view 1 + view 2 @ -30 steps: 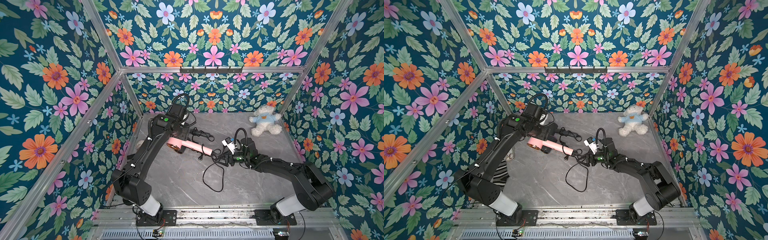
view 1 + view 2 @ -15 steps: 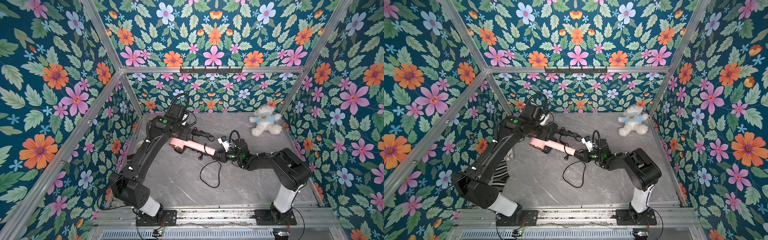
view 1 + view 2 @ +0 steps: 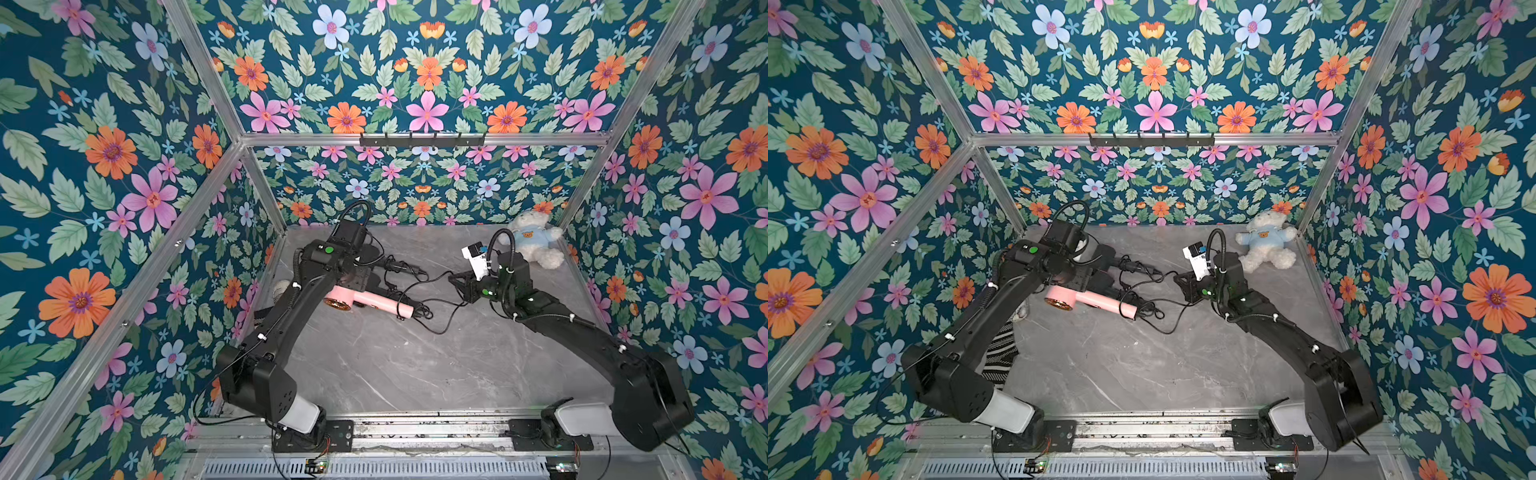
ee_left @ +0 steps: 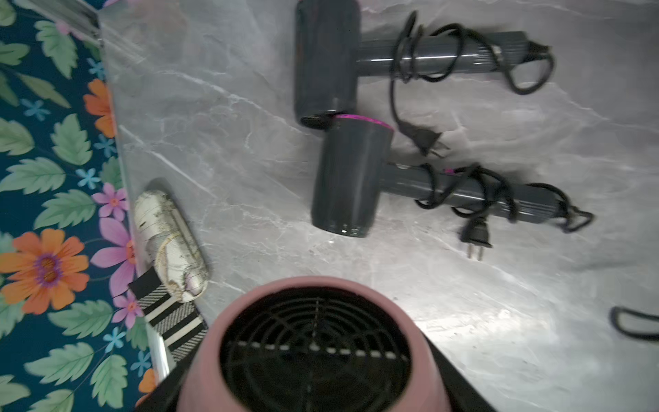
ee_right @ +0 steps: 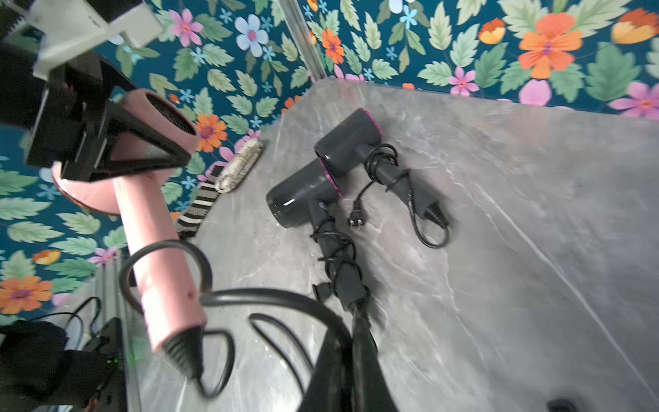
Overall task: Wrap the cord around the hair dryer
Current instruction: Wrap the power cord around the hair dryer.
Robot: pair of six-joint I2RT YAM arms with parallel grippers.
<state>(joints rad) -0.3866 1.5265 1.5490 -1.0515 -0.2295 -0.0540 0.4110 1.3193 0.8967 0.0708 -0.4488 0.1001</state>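
Next, my right gripper backs away from the hair dryer and pulls the cord (image 5: 278, 297) tight before wrapping on, since the black cord loops loosely (image 5: 163, 245) around the pink handle.
The pink hair dryer (image 3: 374, 302) hangs above the grey floor with my left gripper (image 3: 358, 281) shut on its barrel; its handle points right. In the left wrist view the dryer's rear grille (image 4: 313, 349) fills the space between the jaws of the left gripper (image 4: 310, 390). The black cord (image 3: 434, 276) leaves the handle's end, loops loosely on the floor and rises to my right gripper (image 3: 455, 283), which is shut on it. In the right wrist view the cord (image 5: 271, 296) curves once around the pink handle (image 5: 157, 257) into the right gripper (image 5: 351, 351).
Two dark grey hair dryers (image 4: 342, 178) (image 4: 324, 60) with wrapped cords lie beyond the left gripper. A patterned case (image 4: 171, 242) and striped cloth (image 3: 1000, 357) sit by the left wall. A teddy bear (image 3: 534, 245) rests in the back right corner.
My right gripper has shut on the cord and moved toward the back, drawing the cord up; the loose loop on the floor has shrunk. The left gripper keeps the dryer.
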